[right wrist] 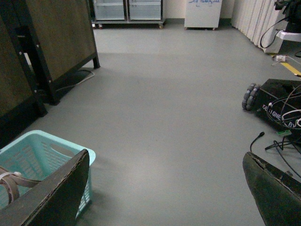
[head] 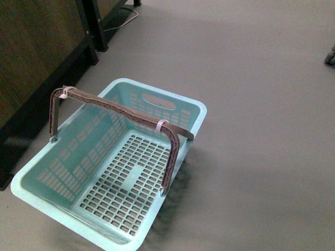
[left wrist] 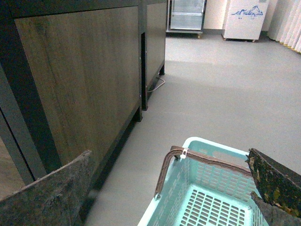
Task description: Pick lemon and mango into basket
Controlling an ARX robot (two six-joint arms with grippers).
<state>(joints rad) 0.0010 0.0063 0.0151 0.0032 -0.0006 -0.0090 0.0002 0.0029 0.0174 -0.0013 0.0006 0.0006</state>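
Observation:
Pale ties (head: 161,125) hold the brown handles together over the middle, so the basket (head: 118,167) will hang almost level when the robot lifts and carries it.
The pale blue-green basket (head: 57,196) stands empty on the grey floor, its brown handles (head: 120,110) raised together over the middle. It also shows in the left wrist view (left wrist: 207,197) and at the edge of the right wrist view (right wrist: 33,150). My left gripper (left wrist: 169,200) is open and empty above the basket's near corner. My right gripper (right wrist: 164,193) is open and empty over bare floor beside the basket. No lemon or mango is in view. Neither arm shows in the front view.
A dark wood cabinet (left wrist: 80,80) on black legs stands close to the basket's left side. A wheeled black device with loose cables (right wrist: 275,110) lies on the floor to the right. Fridges (right wrist: 127,9) stand at the far wall.

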